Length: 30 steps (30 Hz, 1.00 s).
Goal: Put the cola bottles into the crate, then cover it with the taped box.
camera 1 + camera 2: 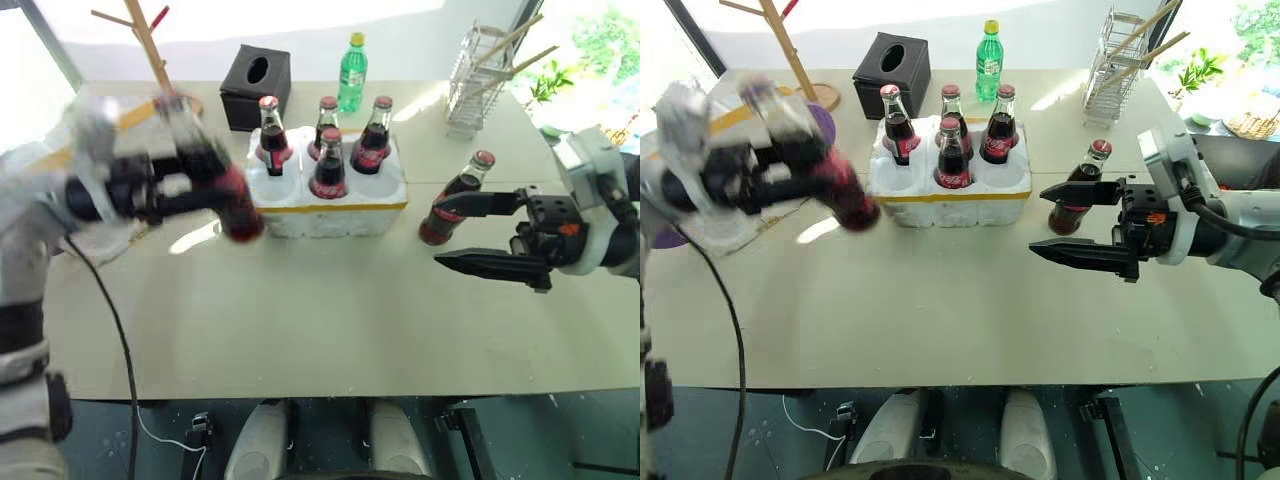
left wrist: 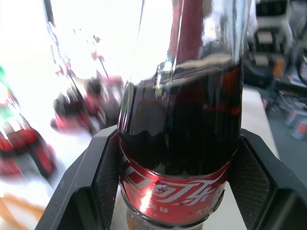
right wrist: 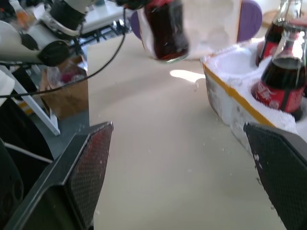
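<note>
I expect the loose cola bottle (image 1: 455, 200) to go down only partway and stand upright when I lower it, because the crate's bottles (image 1: 328, 172) sit sunk in with their necks clear.
My left gripper (image 2: 178, 143) is shut on a cola bottle (image 1: 238, 210), which hangs tilted above the table, left of the crate (image 1: 335, 215). The crate is a low white foam block with a yellow band. Several cola bottles (image 1: 328, 168) stand upright in its holes. Another cola bottle (image 1: 455, 200) stands on the table right of the crate. My right gripper (image 1: 437, 232) is open beside it, with nothing between its fingers (image 3: 91, 163). The taped box (image 3: 211, 24), white foam, lies beyond the held bottle and is mostly hidden by my left arm.
A black tissue box (image 1: 255, 85) and a green bottle with a yellow cap (image 1: 352, 72) stand behind the crate. A wooden rack (image 1: 150, 45) is at the back left and a wire rack (image 1: 478, 85) at the back right. A black cable (image 1: 115, 330) hangs over the table's front.
</note>
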Tool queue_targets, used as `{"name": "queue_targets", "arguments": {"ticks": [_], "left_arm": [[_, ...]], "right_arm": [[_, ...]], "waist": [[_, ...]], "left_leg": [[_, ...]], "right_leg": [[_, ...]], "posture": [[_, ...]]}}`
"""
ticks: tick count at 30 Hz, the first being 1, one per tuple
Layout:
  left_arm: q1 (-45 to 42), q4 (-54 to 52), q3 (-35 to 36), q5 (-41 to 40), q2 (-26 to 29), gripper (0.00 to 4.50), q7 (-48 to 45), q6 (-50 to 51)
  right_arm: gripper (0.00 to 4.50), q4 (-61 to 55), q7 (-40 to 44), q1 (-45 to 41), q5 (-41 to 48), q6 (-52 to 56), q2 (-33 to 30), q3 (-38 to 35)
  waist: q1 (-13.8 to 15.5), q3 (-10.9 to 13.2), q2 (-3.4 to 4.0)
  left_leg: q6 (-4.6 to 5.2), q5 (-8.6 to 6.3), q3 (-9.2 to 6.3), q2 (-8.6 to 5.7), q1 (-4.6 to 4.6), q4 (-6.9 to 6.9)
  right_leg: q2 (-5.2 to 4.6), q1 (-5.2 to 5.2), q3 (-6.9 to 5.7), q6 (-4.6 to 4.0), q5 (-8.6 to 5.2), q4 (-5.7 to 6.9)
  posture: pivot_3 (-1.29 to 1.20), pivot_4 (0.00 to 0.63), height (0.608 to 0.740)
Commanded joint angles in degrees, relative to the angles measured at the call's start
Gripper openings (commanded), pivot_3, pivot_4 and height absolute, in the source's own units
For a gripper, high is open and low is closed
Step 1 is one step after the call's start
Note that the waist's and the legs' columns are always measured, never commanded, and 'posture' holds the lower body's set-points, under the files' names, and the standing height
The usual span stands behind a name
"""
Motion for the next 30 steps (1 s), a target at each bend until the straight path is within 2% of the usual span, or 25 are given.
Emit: {"name": "queue_targets", "arguments": {"ticks": [1, 6, 11, 17, 18, 19, 20, 21, 24, 30], "left_arm": [[-8.0, 11.8, -5.5, 9.6, -3.2, 2.57, 0.3, -9.7], [-14.6, 27.9, -13.4, 22.4, -8.2, 2.57, -0.4, -21.7], [-13.6, 32.9, -16.6, 27.6, -11.3, 2.57, -2.1, -26.7], [-11.4, 38.8, -17.3, 32.6, -15.2, 2.57, 3.5, -29.1], [-11.3, 39.3, -16.8, 32.6, -15.5, 3.6, 4.2, -28.7], [-11.1, 39.4, -16.3, 32.6, -15.7, 3.97, 4.7, -28.6], [-10.6, 38.1, -15.9, 32.2, -15.3, 4.39, 4.3, -27.7], [-10.2, 36.6, -15.3, 31.5, -14.9, 4.49, 3.7, -26.9], [-9.7, 31.5, -12.3, 28.0, -14.0, 4.49, 2.5, -23.0], [-9.1, 9.3, -1.1, 8.5, -5.2, 4.49, -1.9, 1.7]], "right_arm": [[4.5, -1.2, -1.1, -0.5, -0.2, -1.3, 0.6, -1.1], [4.5, -2.9, -3.2, 1.1, 0.5, -1.1, 1.4, -2.6], [4.5, -4.3, -5.2, 4.6, 1.5, -0.6, 1.5, -5.2], [4.5, -3.5, -7.6, 4.7, 0.3, -1.7, 2.3, -4.9], [4.5, -3.3, -7.8, 4.6, -0.4, -2.1, 2.4, -4.5], [4.5, -3.2, -8.1, 4.5, -1.1, -2.5, 2.5, -4.1], [4.5, -3.0, -8.3, 4.5, -1.9, -3.0, 2.7, -3.8], [4.5, -2.7, -8.5, 4.6, -2.5, -3.3, 2.8, -3.5], [4.5, -2.0, -8.8, 5.0, -4.6, -4.5, 2.9, -3.3], [4.5, 0.3, -10.6, 10.4, -6.1, -4.3, 3.6, -7.6]], "waist": [[-0.1, 0.0, 0.02], [-0.4, 0.0, -0.02], [-0.4, 0.1, -0.09], [-0.3, 0.1, -0.09], [-0.3, 0.1, -0.09], [-0.2, 0.0, -0.06], [-0.2, 0.0, -0.04], [-0.2, 0.0, -0.04], [-0.2, 0.0, -0.04], [-0.3, 0.1, -0.11]], "left_leg": [[0.01, 0.0, 0.05, -0.01, 0.08, -0.01], [0.03, 0.0, 0.2, -0.05, 0.14, -0.03], [0.03, 0.0, 0.19, 0.1, -0.21, -0.02], [0.06, -0.02, 0.2, 0.11, -0.19, 0.0], [0.06, -0.02, 0.19, 0.11, -0.18, 0.01], [0.06, -0.01, 0.17, 0.13, -0.18, 0.04], [0.06, -0.01, 0.17, 0.12, -0.12, 0.05], [0.06, -0.01, 0.16, 0.12, -0.06, 0.04], [0.06, -0.01, 0.16, 0.12, -0.06, 0.04], [-0.02, 0.03, 0.08, 0.14, -0.21, 0.04]], "right_leg": [[0.01, 0.04, 0.0, 0.0, 0.0, 0.02], [0.12, 0.1, 0.01, 0.0, 0.0, 0.03], [0.14, -0.19, 0.01, 0.01, 0.0, 0.04], [0.11, -0.18, 0.02, 0.02, 0.01, 0.05], [0.11, -0.19, 0.02, 0.02, 0.01, 0.05], [0.11, -0.19, 0.02, 0.02, 0.01, 0.05], [0.11, -0.15, 0.02, 0.02, 0.01, 0.05], [0.11, -0.11, 0.02, 0.02, 0.01, 0.06], [0.11, -0.11, 0.02, 0.02, 0.01, 0.09], [0.12, -0.23, 0.03, 0.02, 0.01, 0.25]], "posture": [[0.0, 0.15, 0.74], [0.0, 0.15, 0.74], [0.0, 0.15, 0.74], [0.0, 0.15, 0.74], [0.0, 0.15, 0.74], [0.0, 0.15, 0.74], [0.0, 0.15, 0.74], [0.0, 0.15, 0.74], [0.0, 0.15, 0.74], [0.0, 0.15, 0.74]]}}
